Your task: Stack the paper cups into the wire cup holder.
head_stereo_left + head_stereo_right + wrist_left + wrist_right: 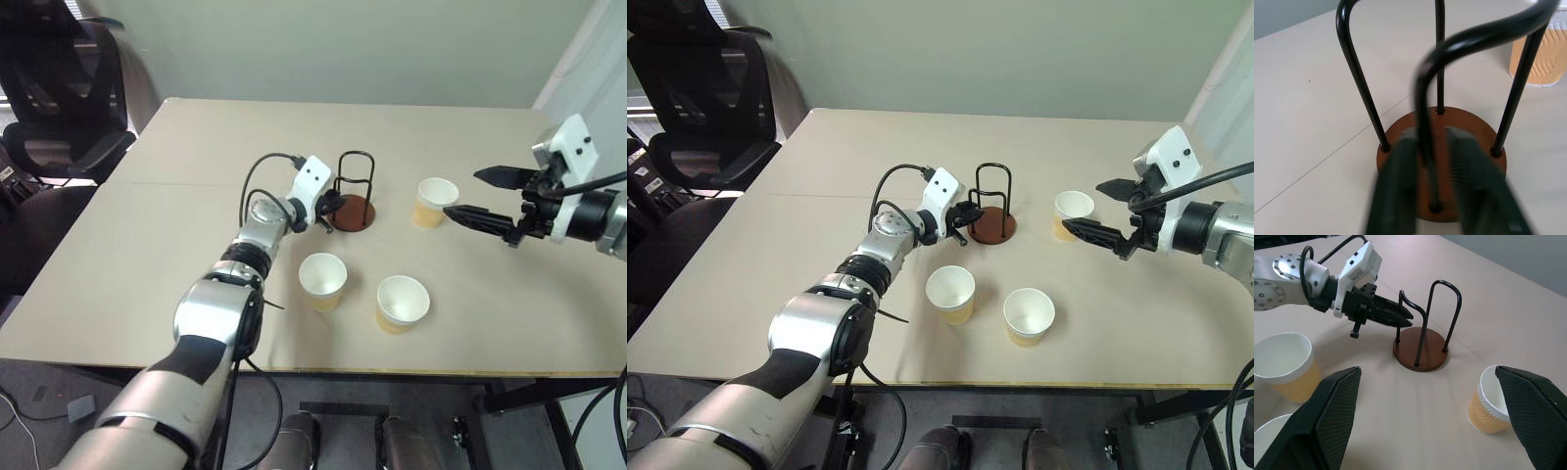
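The wire cup holder (354, 214) sits back from the front cups, so next my left gripper pulls it into the space amid the cups (373, 247) and lets go before stacking.
The wire cup holder (355, 191), black loops on a round reddish-brown base, stands mid-table. My left gripper (331, 208) reaches it from the left and is shut on one of its wire uprights (1425, 98), a finger on each side. Three paper cups stand upright on the table. One (434, 201) is right of the holder and two (322, 279) (402, 302) are nearer the front edge. My right gripper (461, 193) hovers open just right of the right-hand cup (1488, 406), which sits apart from its fingers, nothing between them.
The beige table (196, 196) has bare room at the left and at the back. A black office chair (59, 98) stands off the table's far left corner. The two front cups sit close to the near edge.
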You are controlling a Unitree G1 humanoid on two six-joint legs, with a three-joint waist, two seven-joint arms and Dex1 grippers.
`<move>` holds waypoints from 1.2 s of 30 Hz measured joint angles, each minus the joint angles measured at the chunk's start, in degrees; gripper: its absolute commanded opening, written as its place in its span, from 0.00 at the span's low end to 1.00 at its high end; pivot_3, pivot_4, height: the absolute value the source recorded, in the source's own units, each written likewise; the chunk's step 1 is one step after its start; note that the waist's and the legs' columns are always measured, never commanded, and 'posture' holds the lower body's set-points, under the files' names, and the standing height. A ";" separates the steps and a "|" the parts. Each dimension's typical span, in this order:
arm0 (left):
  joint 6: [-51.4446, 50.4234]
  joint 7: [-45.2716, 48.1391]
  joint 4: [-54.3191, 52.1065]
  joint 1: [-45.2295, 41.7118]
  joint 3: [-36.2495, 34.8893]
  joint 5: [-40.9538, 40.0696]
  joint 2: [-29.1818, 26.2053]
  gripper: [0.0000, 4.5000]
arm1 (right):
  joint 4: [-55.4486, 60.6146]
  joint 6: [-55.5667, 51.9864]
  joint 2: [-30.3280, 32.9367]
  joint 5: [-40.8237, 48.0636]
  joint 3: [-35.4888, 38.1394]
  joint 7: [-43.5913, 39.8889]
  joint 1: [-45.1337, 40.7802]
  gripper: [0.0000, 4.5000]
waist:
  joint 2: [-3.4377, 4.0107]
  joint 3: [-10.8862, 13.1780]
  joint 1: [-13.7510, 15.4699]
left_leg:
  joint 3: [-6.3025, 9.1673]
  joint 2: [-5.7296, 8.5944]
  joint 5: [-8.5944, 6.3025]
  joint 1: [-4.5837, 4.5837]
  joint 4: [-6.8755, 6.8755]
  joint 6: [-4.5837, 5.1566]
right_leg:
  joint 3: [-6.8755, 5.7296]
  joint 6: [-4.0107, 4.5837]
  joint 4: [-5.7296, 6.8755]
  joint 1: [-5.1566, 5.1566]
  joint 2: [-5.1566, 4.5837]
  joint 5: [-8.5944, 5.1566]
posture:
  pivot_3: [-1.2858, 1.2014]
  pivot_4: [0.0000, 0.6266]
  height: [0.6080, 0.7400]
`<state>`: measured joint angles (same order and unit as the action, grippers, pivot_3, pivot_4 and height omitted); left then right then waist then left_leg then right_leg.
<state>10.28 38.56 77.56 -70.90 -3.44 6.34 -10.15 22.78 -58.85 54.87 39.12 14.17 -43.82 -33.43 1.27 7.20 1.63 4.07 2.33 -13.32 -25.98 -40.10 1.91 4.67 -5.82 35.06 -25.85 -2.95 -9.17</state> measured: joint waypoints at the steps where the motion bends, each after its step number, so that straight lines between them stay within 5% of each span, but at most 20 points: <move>1: -0.05 0.26 0.01 0.01 -0.10 -0.02 -0.01 0.00 | 0.08 -0.03 0.00 0.07 0.30 0.08 0.16 1.00 | 0.00 0.00 0.00 | -0.03 0.01 0.00 0.04 0.00 0.00 | 0.00 -0.01 0.01 0.02 0.00 0.00 | 0.52 0.24 1.00; 22: -0.83 28.87 0.00 -0.43 -0.35 -0.80 -5.61 0.00 | -0.15 1.10 1.31 -0.01 0.57 -0.08 1.23 1.00 | 0.00 0.00 0.09 | -0.03 0.00 -0.04 -0.04 0.01 0.09 | 0.06 -0.04 -0.03 -0.03 -0.03 0.02 | 0.52 0.24 1.00; 36: -0.60 28.38 -0.02 -0.89 -0.02 -0.78 -1.71 0.00 | -0.55 2.27 1.81 -0.17 0.52 -0.18 1.50 1.00 | 0.00 0.00 0.07 | -0.04 0.00 -0.08 -0.04 0.01 0.15 | 0.08 -0.08 -0.03 -0.02 -0.06 0.04 | 0.52 0.24 1.00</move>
<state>9.68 66.94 77.54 -71.79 -3.46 5.56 -11.85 22.22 -56.58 56.68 38.95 14.69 -43.99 -31.93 1.27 7.20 1.70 4.03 2.33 -13.40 -26.02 -40.09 2.05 4.75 -5.90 35.03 -25.87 -3.01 -9.14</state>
